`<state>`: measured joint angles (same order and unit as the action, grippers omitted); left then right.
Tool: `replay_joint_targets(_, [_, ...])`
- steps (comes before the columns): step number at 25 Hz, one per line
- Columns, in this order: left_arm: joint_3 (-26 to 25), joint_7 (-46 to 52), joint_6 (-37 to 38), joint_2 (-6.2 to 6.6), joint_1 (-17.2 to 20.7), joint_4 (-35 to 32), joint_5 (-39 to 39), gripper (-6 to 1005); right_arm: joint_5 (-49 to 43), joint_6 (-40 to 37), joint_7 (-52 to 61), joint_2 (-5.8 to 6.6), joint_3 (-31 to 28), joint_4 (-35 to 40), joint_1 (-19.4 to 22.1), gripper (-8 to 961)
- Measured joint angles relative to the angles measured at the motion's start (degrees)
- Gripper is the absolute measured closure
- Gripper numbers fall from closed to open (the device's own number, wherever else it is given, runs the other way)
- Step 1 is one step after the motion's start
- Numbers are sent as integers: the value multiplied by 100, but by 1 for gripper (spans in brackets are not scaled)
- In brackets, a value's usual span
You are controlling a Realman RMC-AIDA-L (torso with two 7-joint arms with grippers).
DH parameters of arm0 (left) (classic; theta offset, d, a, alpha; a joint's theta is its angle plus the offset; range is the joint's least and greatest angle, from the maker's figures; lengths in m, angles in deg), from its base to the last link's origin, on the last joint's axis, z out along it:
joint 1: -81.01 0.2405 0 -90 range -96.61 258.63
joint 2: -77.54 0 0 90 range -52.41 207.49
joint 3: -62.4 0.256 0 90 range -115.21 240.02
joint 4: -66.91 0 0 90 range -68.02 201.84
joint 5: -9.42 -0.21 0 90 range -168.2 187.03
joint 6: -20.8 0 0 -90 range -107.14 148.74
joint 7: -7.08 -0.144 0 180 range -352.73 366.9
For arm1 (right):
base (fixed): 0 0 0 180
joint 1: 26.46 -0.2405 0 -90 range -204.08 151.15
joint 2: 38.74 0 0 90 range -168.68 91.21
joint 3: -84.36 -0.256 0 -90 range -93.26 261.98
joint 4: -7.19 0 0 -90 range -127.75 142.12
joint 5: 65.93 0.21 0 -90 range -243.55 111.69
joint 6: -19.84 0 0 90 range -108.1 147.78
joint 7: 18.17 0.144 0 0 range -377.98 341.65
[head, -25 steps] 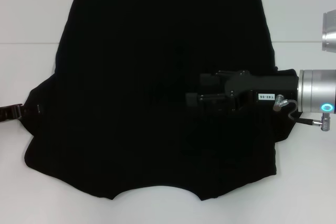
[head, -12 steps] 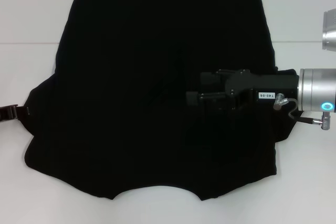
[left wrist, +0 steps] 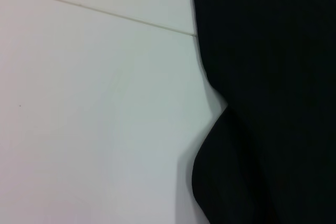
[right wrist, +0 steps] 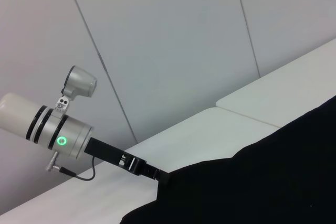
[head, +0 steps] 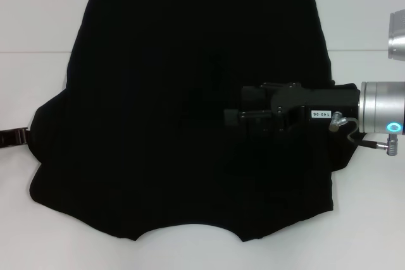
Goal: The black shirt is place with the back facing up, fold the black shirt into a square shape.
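The edge of the bunched sleeve is the only part in my left gripper, so the gripper should open, grab the sleeve farther in and pull it out straight.
The black shirt lies spread flat on the white table, plain side up, hem at the far side and neckline toward the near edge. My right gripper reaches in from the right and hovers low over the shirt's right-middle part, black against black. My left gripper shows only at the picture's left edge, just outside the left sleeve. In the right wrist view the left gripper sits at the shirt's edge. The left wrist view holds the shirt's side edge and bare table.
White table surface surrounds the shirt on the left, right and near sides. A silver arm joint stands at the far right. A pale wall rises behind the table.
My left gripper has come down a little and is closing by the left sleeve. The right gripper and the shirt have hardly moved.
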<state>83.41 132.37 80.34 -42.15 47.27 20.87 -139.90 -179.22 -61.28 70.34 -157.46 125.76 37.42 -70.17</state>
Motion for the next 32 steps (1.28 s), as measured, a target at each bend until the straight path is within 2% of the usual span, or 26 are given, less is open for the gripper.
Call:
replay_joint_targets(5, [14,-2,-28,7,-10,-7,-3,967,0,0,0,0,0,0,2,59])
replay_joint_targets(24, [-281,11,-384,11,114,-333,-5,961,10,86,0,-36,-25,0,3,63])
replay_joint_targets(32, [-267,39,-23,68,-4,-336,-66,956,10,114,0,-47,-18,0,-1,65])
